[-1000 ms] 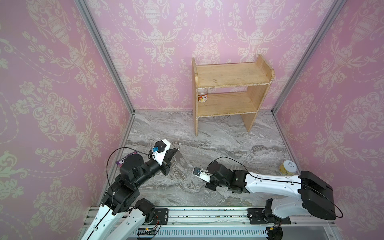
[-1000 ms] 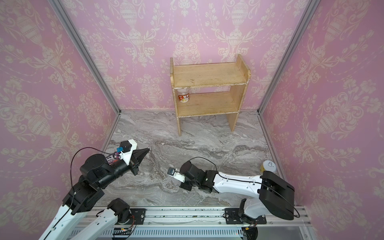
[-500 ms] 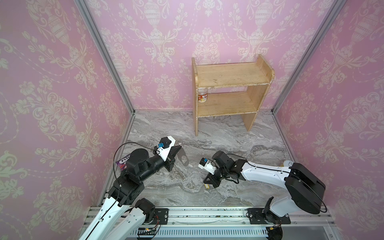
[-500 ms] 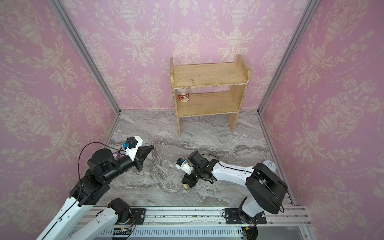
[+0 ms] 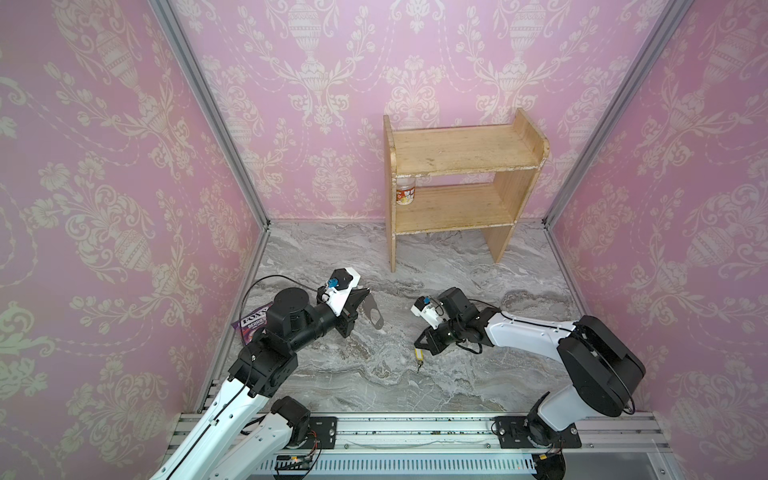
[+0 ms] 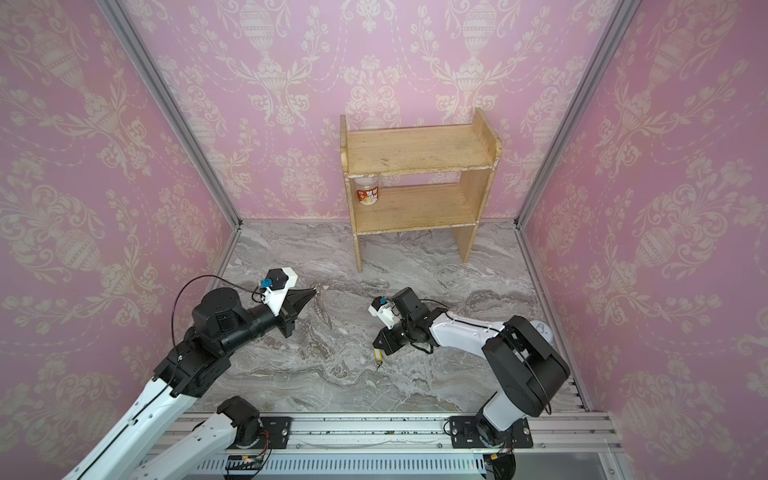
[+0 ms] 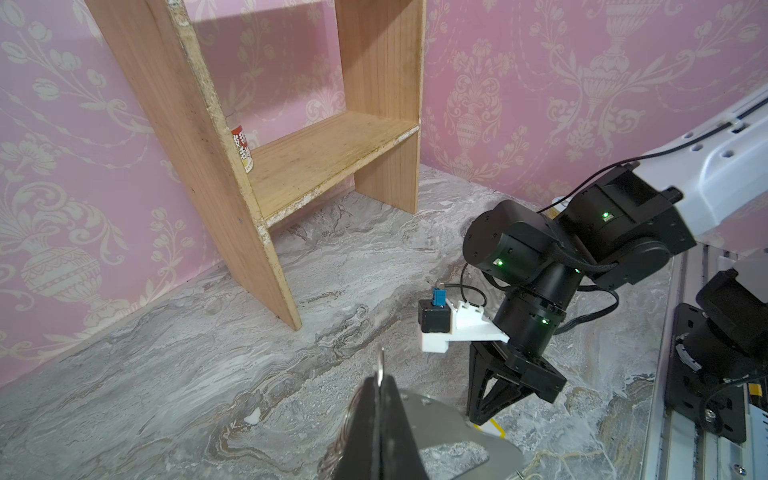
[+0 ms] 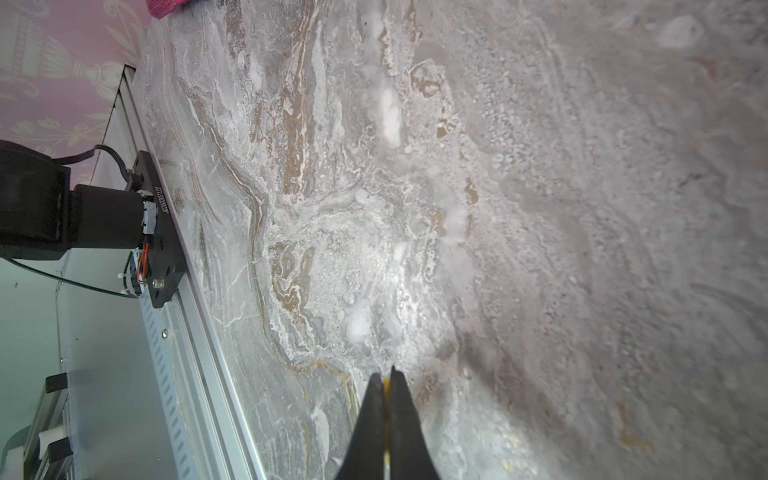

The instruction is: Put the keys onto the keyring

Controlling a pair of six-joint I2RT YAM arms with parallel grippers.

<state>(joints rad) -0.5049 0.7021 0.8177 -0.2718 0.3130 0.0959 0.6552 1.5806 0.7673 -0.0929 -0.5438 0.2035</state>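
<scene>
Next, I put the keys down on the floor (image 5: 417,374) beneath and grip them again, because the small dark key (image 5: 420,365) hangs below the yellow tag in my right gripper.
The keyring (image 5: 374,313), a flat silver-grey plate with a slot, hangs from my left gripper (image 5: 366,296), which is shut on its ringed edge. In the left wrist view the keyring (image 7: 453,428) spreads beside the closed jaws of the left gripper (image 7: 380,380), and one thin ring pokes out past the tips. To its right, my right gripper (image 5: 417,347) points down at the floor, shut on the keys. Their yellow tag (image 5: 417,354) and small dark key (image 5: 419,368) dangle below it in both top views (image 6: 377,354). The right wrist view shows only a yellow sliver (image 8: 387,386).
A wooden two-tier shelf (image 5: 457,153) stands at the back, with a small jar (image 5: 405,194) on its lower board. A purple snack packet (image 5: 253,322) lies by the left wall under my left arm. The metal rail (image 5: 415,432) runs along the front edge.
My left gripper has carried the keyring rightwards toward the middle. The right arm has drawn in and turned its wrist, so the keys now hang below its jaws.
</scene>
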